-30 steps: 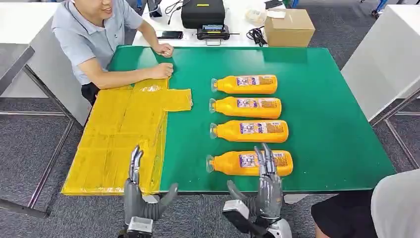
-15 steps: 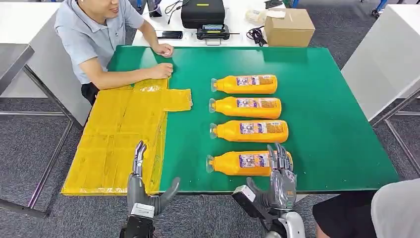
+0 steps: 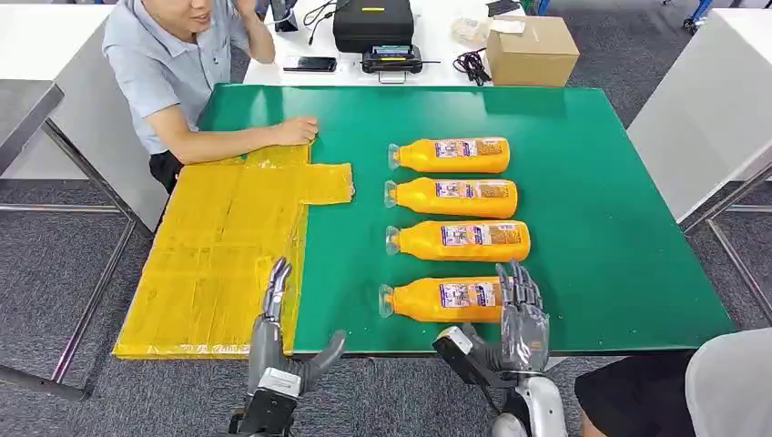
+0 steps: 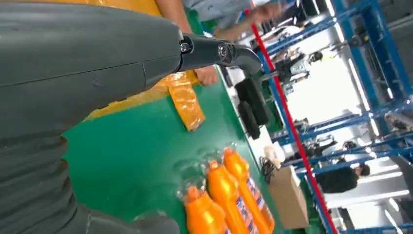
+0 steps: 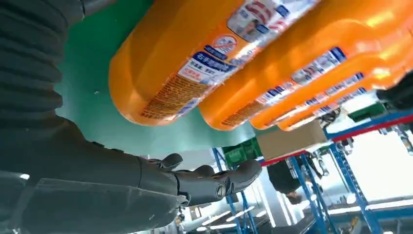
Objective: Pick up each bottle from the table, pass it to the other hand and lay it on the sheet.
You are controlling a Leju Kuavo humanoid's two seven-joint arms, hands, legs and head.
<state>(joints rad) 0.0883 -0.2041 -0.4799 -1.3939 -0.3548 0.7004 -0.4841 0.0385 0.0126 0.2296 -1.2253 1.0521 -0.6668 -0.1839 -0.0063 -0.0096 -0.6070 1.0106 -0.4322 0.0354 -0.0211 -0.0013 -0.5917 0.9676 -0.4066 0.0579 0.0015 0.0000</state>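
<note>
I should expect to find a bigger, colourful label hidden underneath when I turn the nearest orange bottle (image 3: 441, 299), because a small-print label (image 3: 468, 295) faces up on it.
Several orange bottles lie in a row on the green table (image 3: 601, 191), caps pointing left. The nearest bottle (image 3: 446, 299) (image 5: 195, 58) lies close to the front edge. My right hand (image 3: 517, 319) (image 5: 146, 185) hovers open at its base end, fingers spread upward, thumb out to the left, holding nothing. My left hand (image 3: 278, 341) (image 4: 97, 68) stands open at the front edge beside the yellow sheet (image 3: 223, 250), fingers straight, thumb out to the right. The left wrist view takes in the bottles (image 4: 219, 200) and a strip of the sheet (image 4: 187, 100).
A person (image 3: 177, 68) sits at the far left, one forearm resting on the sheet's far corner. A cardboard box (image 3: 531, 47), a black case (image 3: 373, 23) and a phone (image 3: 309, 64) sit on the white table behind. Another person's clothing (image 3: 719, 382) shows at bottom right.
My right hand has moved right, from over the nearest bottle's label to its base end. My left hand has shifted right and slightly forward. The person has lifted one hand off the table.
</note>
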